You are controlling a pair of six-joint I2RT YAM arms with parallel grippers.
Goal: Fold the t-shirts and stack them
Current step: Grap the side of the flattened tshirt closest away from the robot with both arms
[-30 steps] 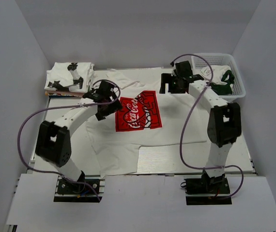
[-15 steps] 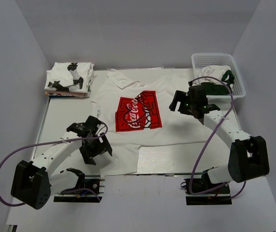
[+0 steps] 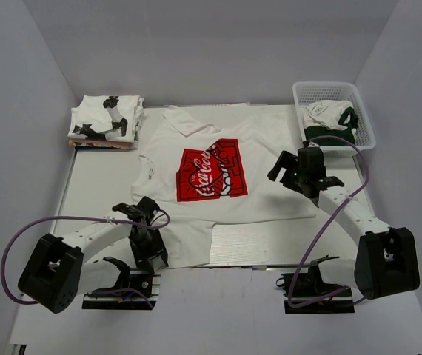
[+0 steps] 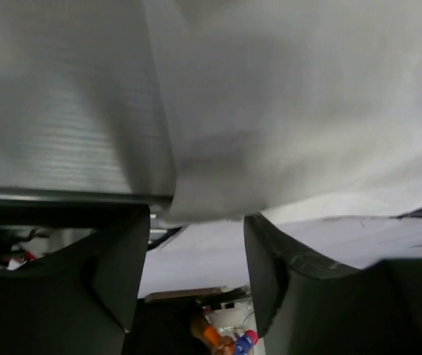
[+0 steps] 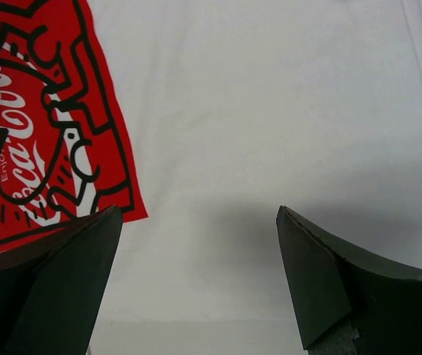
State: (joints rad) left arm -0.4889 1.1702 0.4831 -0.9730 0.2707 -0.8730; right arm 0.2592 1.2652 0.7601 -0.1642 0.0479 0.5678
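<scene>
The white t-shirt (image 3: 264,196) should fold over and partly cover the red logo when the robot carries the t-shirt's near edge (image 3: 264,220) outward, because that edge lies between the logo and the robot.
A white t-shirt (image 3: 259,174) with a red rectangular logo (image 3: 211,174) lies spread flat in the middle of the table. My left gripper (image 3: 152,255) is open at the end of the shirt's near sleeve, by the table's near edge. In the left wrist view the hem (image 4: 270,148) hangs just above the open left gripper (image 4: 196,248), not clamped. My right gripper (image 3: 280,171) is open and empty above the shirt's right side. In the right wrist view the right gripper (image 5: 198,218) hovers over white cloth (image 5: 270,111), with the logo (image 5: 41,133) at the left.
A stack of folded white shirts with black prints (image 3: 106,122) sits at the back left. A white mesh basket (image 3: 363,133) at the back right holds white and dark green garments. A bare ribbed strip of table (image 3: 270,248) shows at the near edge.
My left arm has swung from the shirt's left shoulder down to its near sleeve. My right arm has come from beside the basket down over the shirt's right side. The shirt lies as before.
</scene>
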